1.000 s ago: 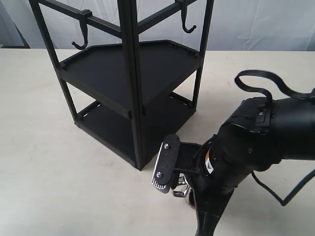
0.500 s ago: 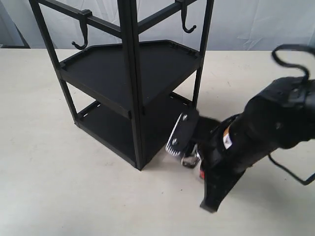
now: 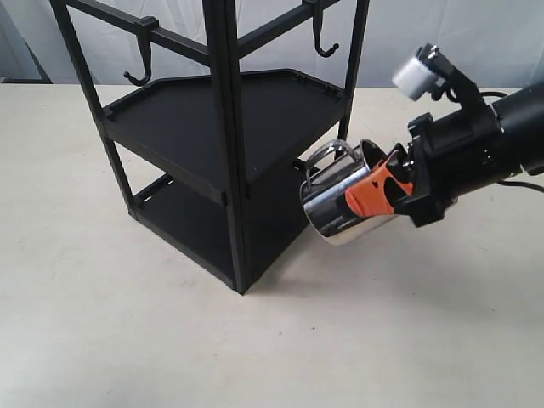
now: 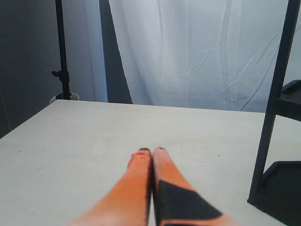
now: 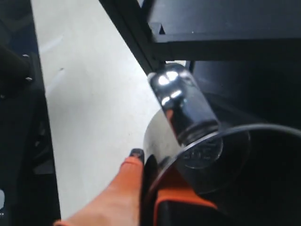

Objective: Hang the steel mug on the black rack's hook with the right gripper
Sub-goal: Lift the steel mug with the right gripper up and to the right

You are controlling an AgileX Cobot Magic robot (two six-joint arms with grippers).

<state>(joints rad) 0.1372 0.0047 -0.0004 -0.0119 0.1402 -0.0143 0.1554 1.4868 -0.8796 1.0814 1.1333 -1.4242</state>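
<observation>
The mug's handle (image 3: 322,151) is pointing at the edge of the rack's shelf under the hook, so next my right gripper pulls back, raises the mug and moves toward the hook's tip (image 3: 333,49).
The steel mug (image 3: 340,204) hangs tilted in the air, its looped handle (image 3: 327,153) turned toward the black rack (image 3: 229,144). My right gripper (image 3: 374,194) is shut on the mug's rim, with one orange finger outside the wall. In the right wrist view the mug (image 5: 157,136) and its handle (image 5: 186,106) fill the middle, the right gripper (image 5: 151,162) clamps the wall, and the rack (image 5: 225,23) is just behind. One hook (image 3: 323,38) hangs on the top rail above the mug, another hook (image 3: 138,66) at the left. My left gripper (image 4: 151,150) is shut and empty above the table.
The rack's post (image 4: 275,94) stands near the left gripper. A dark stand (image 4: 61,47) and a white curtain (image 4: 188,52) are behind the table. The beige table (image 3: 102,323) spreads in front of the rack. A white cylinder (image 3: 416,75) sits on the right arm.
The right arm rose from the table with the mug, swung up and to the right, and turned its wrist. The mug now hangs higher than the rack's lower tray.
</observation>
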